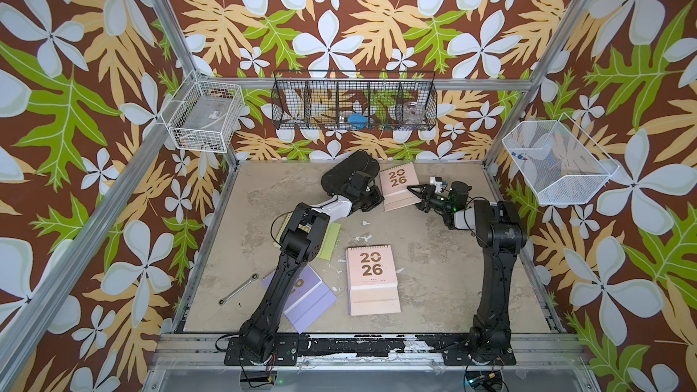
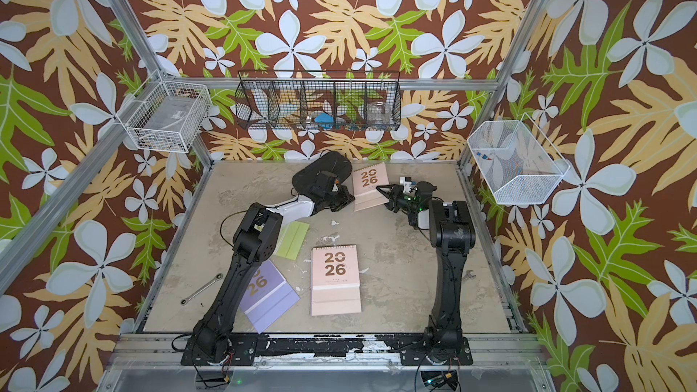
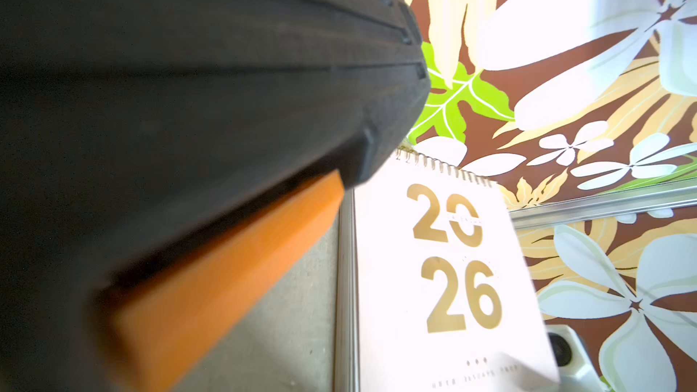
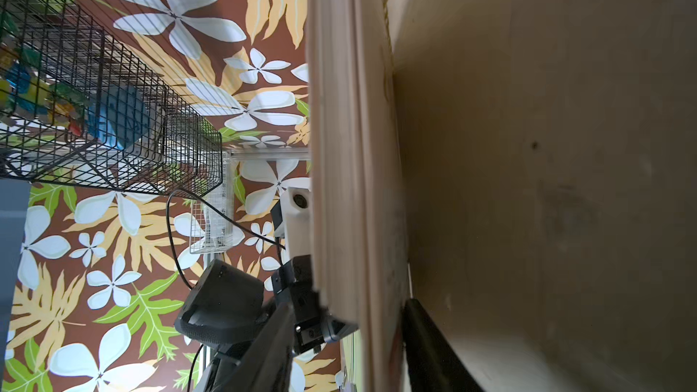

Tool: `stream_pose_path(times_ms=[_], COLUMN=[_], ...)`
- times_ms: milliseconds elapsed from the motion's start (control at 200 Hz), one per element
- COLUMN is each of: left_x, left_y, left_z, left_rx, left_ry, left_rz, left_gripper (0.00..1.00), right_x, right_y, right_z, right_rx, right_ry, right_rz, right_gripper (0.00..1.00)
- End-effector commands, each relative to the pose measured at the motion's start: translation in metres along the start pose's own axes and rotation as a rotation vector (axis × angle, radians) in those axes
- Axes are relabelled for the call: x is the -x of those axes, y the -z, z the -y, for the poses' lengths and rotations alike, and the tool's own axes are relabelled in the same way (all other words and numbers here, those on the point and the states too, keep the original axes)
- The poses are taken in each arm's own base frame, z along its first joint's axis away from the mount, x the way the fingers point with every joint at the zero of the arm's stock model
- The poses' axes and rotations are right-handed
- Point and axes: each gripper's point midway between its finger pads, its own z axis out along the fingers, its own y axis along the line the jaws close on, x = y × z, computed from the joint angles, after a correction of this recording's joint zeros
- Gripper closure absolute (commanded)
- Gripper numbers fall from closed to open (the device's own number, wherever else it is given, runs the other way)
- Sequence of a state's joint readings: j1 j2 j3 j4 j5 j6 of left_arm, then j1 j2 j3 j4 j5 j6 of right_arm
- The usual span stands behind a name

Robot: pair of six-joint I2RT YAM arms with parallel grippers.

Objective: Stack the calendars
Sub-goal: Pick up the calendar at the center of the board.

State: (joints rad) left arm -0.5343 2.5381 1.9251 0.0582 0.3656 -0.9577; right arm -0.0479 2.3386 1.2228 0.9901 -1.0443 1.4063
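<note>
The black case [image 1: 350, 169] is crowding my left gripper next to the far pink calendar. My grippers should therefore pull the calendar toward the front [image 1: 409, 221], clear of the case, before stacking.
A pale pink calendar [image 1: 399, 182] lies at the far middle of the table, tilted. My right gripper [image 1: 416, 197] is open and straddles its right edge. In the right wrist view that edge [image 4: 350, 145] runs between the fingers [image 4: 426, 337], with a small gap on one side. My left gripper [image 1: 376, 199] is shut at the calendar's left edge, beside the black case [image 1: 350, 173]. The left wrist view shows the "2026" cover [image 3: 452, 277] and the case's orange tab [image 3: 234, 258]. Another pink calendar [image 1: 371, 277] lies front centre. A lilac calendar [image 1: 313, 301] and a lime green one [image 1: 329, 240] lie partly under my left arm.
A wrench [image 1: 238, 288] lies at the front left and a second wrench [image 2: 469, 276] sits by my right arm. A black wire basket [image 1: 354, 101], a white wire basket [image 1: 203, 115] and a white mesh basket [image 1: 558, 164] hang on the walls.
</note>
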Motion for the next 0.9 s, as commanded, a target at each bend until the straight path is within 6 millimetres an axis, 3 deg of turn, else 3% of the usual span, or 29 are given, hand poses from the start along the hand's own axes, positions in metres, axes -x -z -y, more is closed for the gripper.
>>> stream_pose_path(times_ms=[0, 210, 380, 701, 896], left_x=[-0.012, -0.009, -0.007, 0.006, 0.003], left_y=[0.002, 0.004, 0.009, 0.036, 0.053], left_z=[0.005, 0.003, 0.007, 0.046, 0.053], left_rx=[-0.015, -0.009, -0.022, -0.11, -0.157], left_ry=[-0.001, -0.005, -0.005, -0.01, 0.024], left_rz=[-0.059, -0.057, -0.058, -0.036, -0.031], left_gripper=[0.9, 0.9, 0.89, 0.69, 0.48], right_x=[-0.001, 0.014, 0.014, -0.004, -0.02], right_y=[-0.002, -0.003, 0.0, 0.015, 0.031], right_z=[-0.017, 0.0, 0.01, 0.014, 0.011], right_rx=[0.047, -0.106, -0.175, -0.266, -0.275], right_ry=[0.028, 0.09, 0.108, 0.119, 0.096], right_rz=[-0.007, 0.039, 0.046, 0.033, 0.031], right_gripper=[0.54, 0.55, 0.66, 0.82, 0.88])
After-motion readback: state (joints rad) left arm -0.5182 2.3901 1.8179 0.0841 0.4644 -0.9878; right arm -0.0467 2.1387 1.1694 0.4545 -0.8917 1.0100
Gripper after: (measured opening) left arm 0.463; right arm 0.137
